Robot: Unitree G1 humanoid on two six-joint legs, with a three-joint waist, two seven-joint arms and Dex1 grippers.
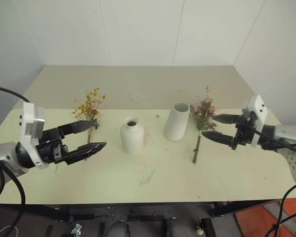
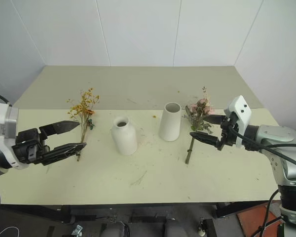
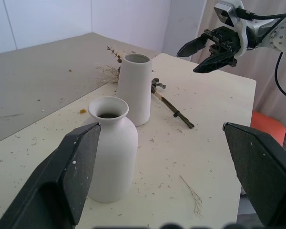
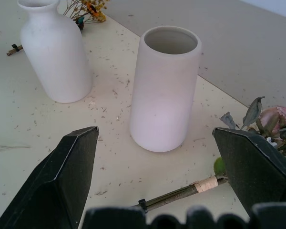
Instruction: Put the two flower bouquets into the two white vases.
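My gripper will lift the rose bouquet as one stiff bunch that holds together, because tan tape and a black tie bind the straight stems.
Two white vases stand mid-table: a short bottle-shaped vase and a taller cylinder vase to its right. A small yellow-orange dried bouquet lies flat left of the bottle vase. The pink-rose bouquet lies flat right of the cylinder, its stem toward the table's front. My left gripper hovers open above the table, over the yellow bouquet's stem end. My right gripper hovers open just right of the rose bouquet. Both hold nothing.
The cream table is strewn with dried flower bits, with a loose twig in front of the vases. White walls close the back and both sides. The table's front edge lies close below both arms.
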